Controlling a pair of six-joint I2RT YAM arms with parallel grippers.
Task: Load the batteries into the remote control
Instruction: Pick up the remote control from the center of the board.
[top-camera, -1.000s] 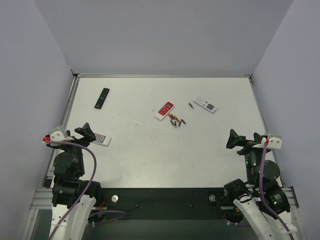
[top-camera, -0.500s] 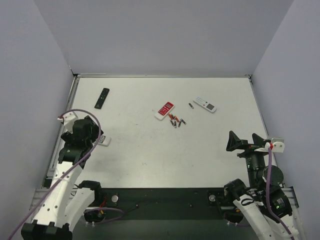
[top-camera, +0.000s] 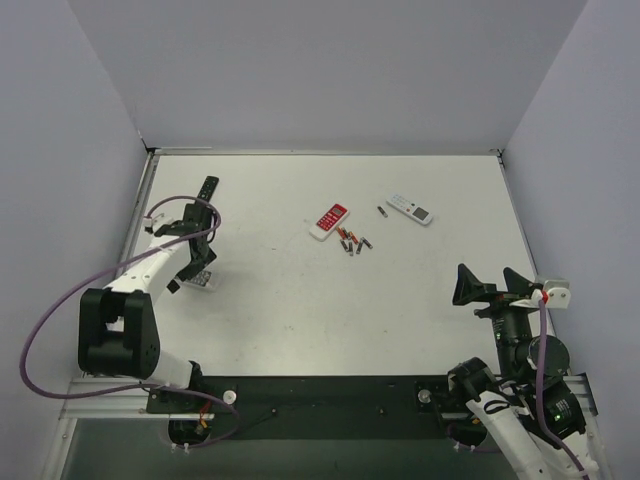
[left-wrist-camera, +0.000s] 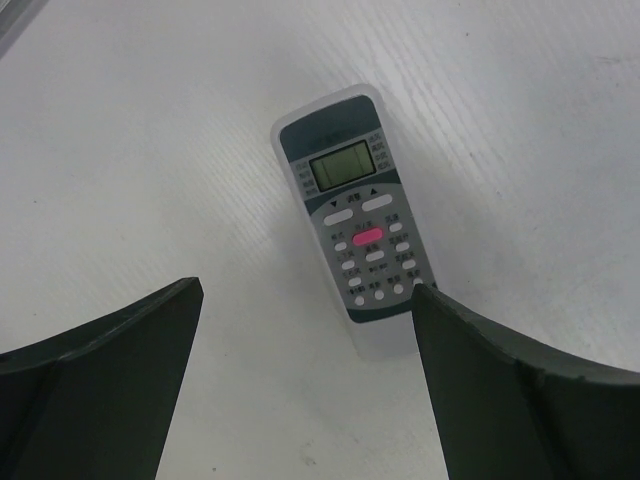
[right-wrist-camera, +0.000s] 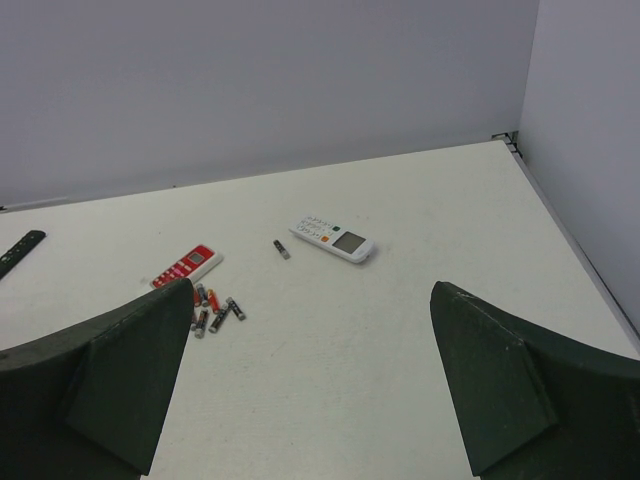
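Observation:
I keep moving my left gripper down to the remote control until my fingers close on its long sides (left-wrist-camera: 409, 210). The remote control lies free, and its narrow width (left-wrist-camera: 370, 236) fits my open fingers.
The remote control (left-wrist-camera: 356, 242) lies face up on the white table, showing its grey button panel and small screen. In the top view the remote control (top-camera: 201, 279) sits at the left, partly under my left gripper (top-camera: 190, 275). That left gripper (left-wrist-camera: 305, 290) is open just above it, with its right finger beside the remote's near end and nothing held. The batteries (top-camera: 352, 243) lie in a loose cluster mid-table, with one battery (top-camera: 381, 211) apart from them. From the right wrist the batteries (right-wrist-camera: 212, 312) lie far ahead. My right gripper (top-camera: 490, 283) hangs open at the right, empty (right-wrist-camera: 312, 288).
A red-and-white remote (top-camera: 329, 221) lies just behind the battery cluster. Another white remote (top-camera: 410, 209) is at the back right. A slim black remote (top-camera: 204, 190) lies behind my left arm. Grey walls close in the table on three sides.
My left arm has swung out from the near-left edge and now reaches over the remote control. The right arm has barely shifted. Both grippers stayed open.

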